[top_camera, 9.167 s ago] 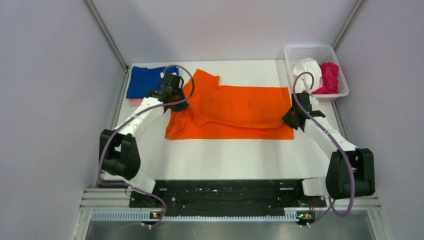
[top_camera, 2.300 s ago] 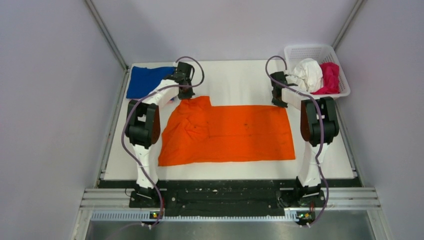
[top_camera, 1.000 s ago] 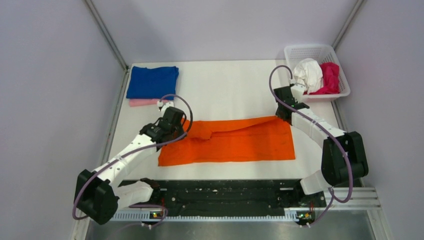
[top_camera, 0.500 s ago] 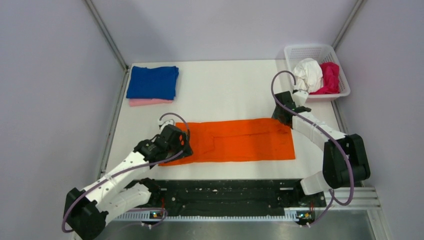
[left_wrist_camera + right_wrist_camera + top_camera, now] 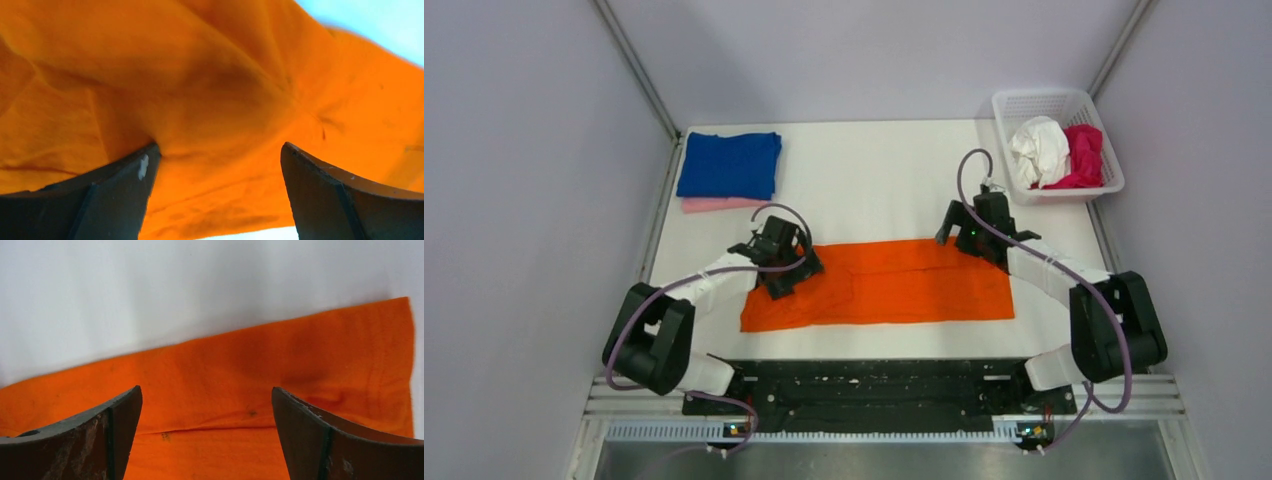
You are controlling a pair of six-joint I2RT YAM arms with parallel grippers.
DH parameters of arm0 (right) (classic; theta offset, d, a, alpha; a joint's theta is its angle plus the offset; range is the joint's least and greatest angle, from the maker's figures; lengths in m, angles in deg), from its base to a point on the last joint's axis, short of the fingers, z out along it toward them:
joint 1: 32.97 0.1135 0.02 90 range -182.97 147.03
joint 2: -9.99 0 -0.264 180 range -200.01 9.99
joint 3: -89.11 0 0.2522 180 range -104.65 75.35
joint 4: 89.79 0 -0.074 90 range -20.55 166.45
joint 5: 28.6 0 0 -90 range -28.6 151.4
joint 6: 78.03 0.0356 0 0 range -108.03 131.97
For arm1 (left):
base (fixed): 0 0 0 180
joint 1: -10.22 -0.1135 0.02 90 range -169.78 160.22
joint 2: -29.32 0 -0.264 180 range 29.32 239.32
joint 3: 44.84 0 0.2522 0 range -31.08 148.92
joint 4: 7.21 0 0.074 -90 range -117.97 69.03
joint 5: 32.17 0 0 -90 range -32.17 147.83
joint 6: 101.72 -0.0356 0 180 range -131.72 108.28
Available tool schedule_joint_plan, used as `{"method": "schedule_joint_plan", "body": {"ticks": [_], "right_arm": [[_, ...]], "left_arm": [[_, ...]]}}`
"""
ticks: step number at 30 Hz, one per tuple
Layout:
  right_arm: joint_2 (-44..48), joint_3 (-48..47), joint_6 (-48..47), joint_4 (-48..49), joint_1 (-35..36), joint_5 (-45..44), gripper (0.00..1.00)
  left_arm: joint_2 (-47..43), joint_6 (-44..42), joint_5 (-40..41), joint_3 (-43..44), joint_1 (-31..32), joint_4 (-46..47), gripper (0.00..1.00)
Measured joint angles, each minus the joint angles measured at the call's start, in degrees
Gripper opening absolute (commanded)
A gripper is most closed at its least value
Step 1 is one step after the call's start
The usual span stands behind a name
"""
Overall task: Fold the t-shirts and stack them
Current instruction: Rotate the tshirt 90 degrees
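The orange t-shirt's long strip is lying crosswise, so I need to swing the strip's wrinkled end toward the table's far edge with my left gripper before I fold the strip shorter.
An orange t-shirt lies folded into a long flat strip across the table's near half. My left gripper is over its left end, open, with wrinkled orange cloth under and between the spread fingers. My right gripper hovers at the strip's far right edge, also open, with the flat orange cloth and bare white table beyond it. A folded blue t-shirt rests on a pink one at the far left. White and magenta t-shirts sit crumpled in the basket.
The white lattice basket stands at the table's far right corner. Grey walls close in the table on the left, right and back. White tabletop shows between the orange strip and the far edge.
Both grippers have opened and let go of the orange shirt's folded-over edge. The shirt has settled flat as a narrow strip. The left gripper has moved down onto its left end.
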Motion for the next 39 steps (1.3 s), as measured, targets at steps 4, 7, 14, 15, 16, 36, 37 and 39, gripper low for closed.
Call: {"method": "schedule_joint_plan", "body": {"ticks": [4, 7, 14, 15, 16, 36, 37, 39], "right_arm": [[-5.2, 0.0, 0.0, 2.4, 0.1, 3.2, 0.99], [-6.6, 1.3, 0.3, 3.8, 0.4, 3.2, 0.99], [-0.1, 8.3, 5.2, 6.3, 5.4, 1.7, 0.99], [1.3, 9.2, 6.0, 5.6, 7.1, 1.7, 0.99], [2.4, 10.0, 6.6, 5.0, 9.0, 1.7, 0.99], [8.0, 13.9, 5.0, 10.9, 35.2, 21.5, 0.99], [9.3, 13.9, 5.0, 10.0, 35.2, 20.2, 0.99], [12.1, 13.8, 4.9, 8.7, 35.3, 17.4, 0.99]], "left_arm": [[6.6, 2.6, -3.8, 2.4, -5.2, 4.3, 0.99], [15.5, 3.9, -3.2, 12.1, -6.8, 1.7, 0.99], [44.2, 5.6, -0.6, 51.3, -7.3, -6.3, 0.99], [48.9, 5.7, -0.7, 58.3, -7.3, -6.9, 0.99], [53.6, 6.0, -0.7, 65.6, -7.3, -7.4, 0.99], [86.3, 17.9, -9.4, 105.4, -5.4, 20.1, 0.99], [85.6, 16.6, -10.0, 104.8, -5.4, 19.5, 0.99], [83.4, 13.8, -11.3, 102.9, -5.4, 17.6, 0.99]]}}
